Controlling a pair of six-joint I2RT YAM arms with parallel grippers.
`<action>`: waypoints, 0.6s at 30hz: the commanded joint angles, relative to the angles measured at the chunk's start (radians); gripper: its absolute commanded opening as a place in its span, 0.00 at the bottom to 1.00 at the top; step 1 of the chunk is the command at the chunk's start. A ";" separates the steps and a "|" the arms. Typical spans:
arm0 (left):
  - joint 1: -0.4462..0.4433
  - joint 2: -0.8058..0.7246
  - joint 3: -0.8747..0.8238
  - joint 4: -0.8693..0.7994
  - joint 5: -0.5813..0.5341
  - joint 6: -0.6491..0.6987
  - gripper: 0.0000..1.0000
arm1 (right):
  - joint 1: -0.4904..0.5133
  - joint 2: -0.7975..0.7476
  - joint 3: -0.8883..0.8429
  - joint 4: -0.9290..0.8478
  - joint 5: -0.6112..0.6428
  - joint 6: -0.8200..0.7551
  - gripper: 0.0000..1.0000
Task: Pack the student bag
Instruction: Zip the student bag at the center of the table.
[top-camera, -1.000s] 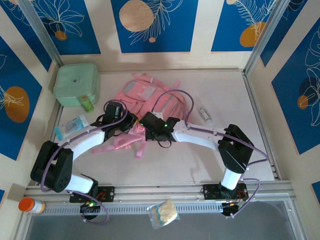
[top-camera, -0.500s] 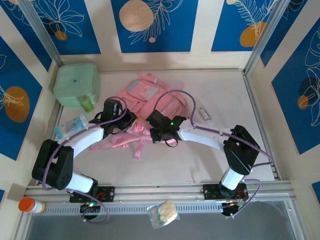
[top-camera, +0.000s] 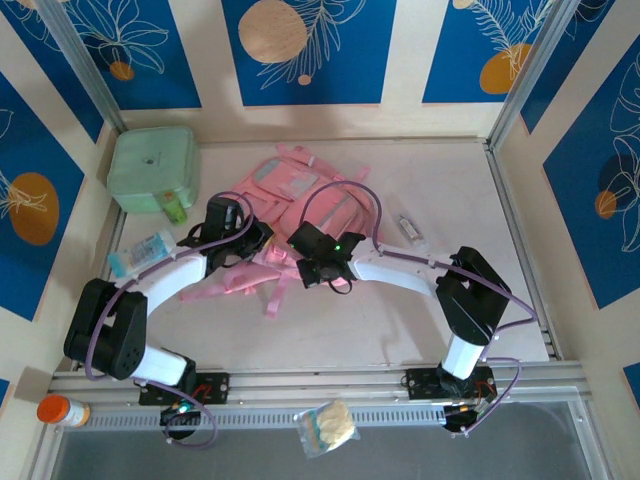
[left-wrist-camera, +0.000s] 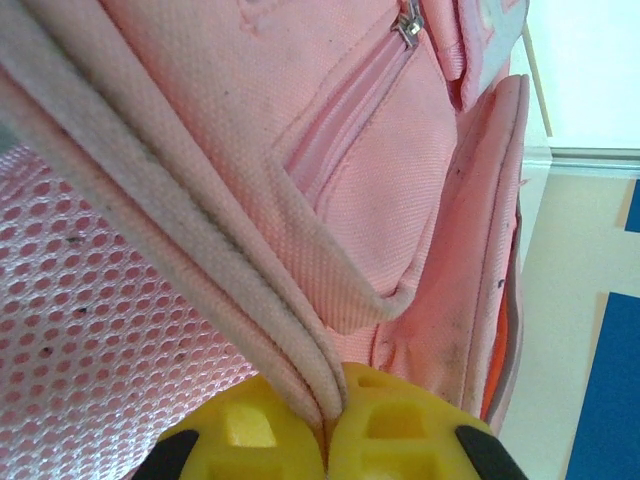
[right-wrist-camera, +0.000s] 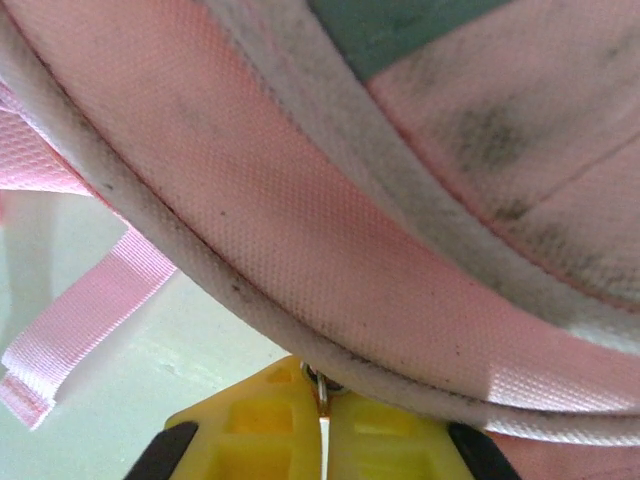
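Observation:
My left gripper is holding the bag's edge (left-wrist-camera: 235, 300) next to the mesh panel, away from the zip pull. It should first hold the bag's seam (right-wrist-camera: 235, 290) steady near my right gripper.
The student bag (top-camera: 300, 195), a soft pink backpack with pale grey-pink panels, lies flat in the middle of the table, its pink straps (top-camera: 235, 288) trailing toward the arms. My left gripper (top-camera: 264, 244) is at the bag's near left edge. In the left wrist view its yellow fingers (left-wrist-camera: 250, 435) are shut on a pale piped edge (left-wrist-camera: 300, 350) of the bag, beside a mesh panel (left-wrist-camera: 90, 320). My right gripper (top-camera: 303, 264) is at the bag's near edge, shut on a small metal zip pull (right-wrist-camera: 319, 381) under the bag's piped seam (right-wrist-camera: 200, 270).
A mint-green square case (top-camera: 152, 168) sits at the back left with a green tube (top-camera: 175, 208) in front of it. A blue-and-white packet (top-camera: 142, 254) lies left, a small clear item (top-camera: 410, 229) right. An orange bottle (top-camera: 60, 410) and snack bag (top-camera: 325, 427) rest on the near rail.
The right wrist moved slightly right and down. The bag stayed roughly where it was. The left arm barely moved.

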 joint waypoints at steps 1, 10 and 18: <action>0.015 0.002 0.067 -0.004 0.050 0.097 0.00 | 0.001 -0.043 0.043 -0.016 0.058 -0.054 0.03; 0.099 0.076 0.253 -0.266 0.033 0.355 0.00 | -0.018 -0.173 -0.026 -0.205 0.060 -0.059 0.00; 0.146 0.241 0.443 -0.307 0.126 0.476 0.00 | 0.127 -0.056 0.210 -0.257 0.057 -0.031 0.00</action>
